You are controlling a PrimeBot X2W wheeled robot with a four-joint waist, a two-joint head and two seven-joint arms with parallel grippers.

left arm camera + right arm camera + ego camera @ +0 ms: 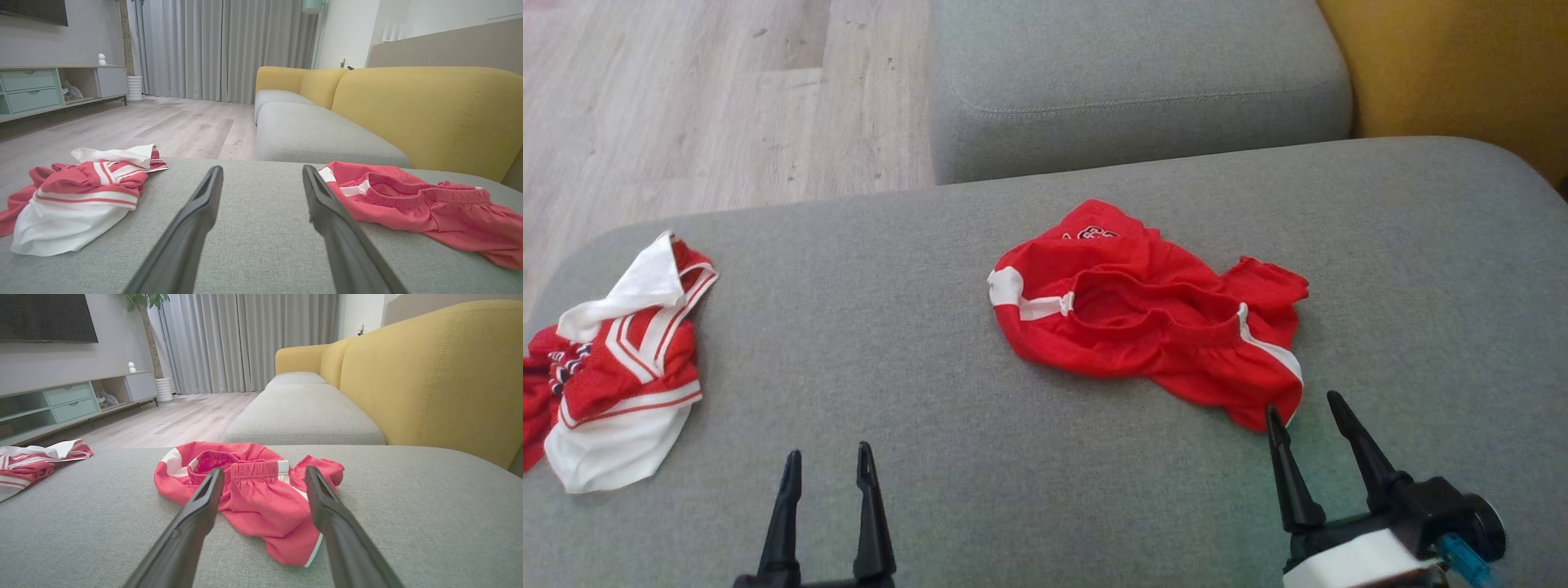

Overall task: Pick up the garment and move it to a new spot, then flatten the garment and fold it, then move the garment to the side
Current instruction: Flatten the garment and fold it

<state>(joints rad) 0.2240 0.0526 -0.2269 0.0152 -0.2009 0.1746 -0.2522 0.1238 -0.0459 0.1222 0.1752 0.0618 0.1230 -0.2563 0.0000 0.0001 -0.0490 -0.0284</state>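
I expect the red shorts [1150, 323] to straighten and fold along the white stripe [1272, 349] when I lift both ends, because that stripe runs from waistband to leg corner.
Red shorts [1147, 314] with white side stripes lie crumpled in the middle of the grey sofa seat [931, 343], waistband gaping upward. My right gripper [1303, 412] is open, its tips just short of the shorts' near right corner; the right wrist view has the shorts [253, 494] straight ahead between the fingers. My left gripper [827, 461] is open over bare cushion at the lower left, well apart from the shorts [425, 208], which lie to its right.
A crumpled red-and-white jersey [621, 359] lies at the seat's left edge. Another grey cushion [1135, 82] adjoins at the back, with the yellow backrest [1462, 65] to the right. Wood floor [686, 106] lies beyond the left edge.
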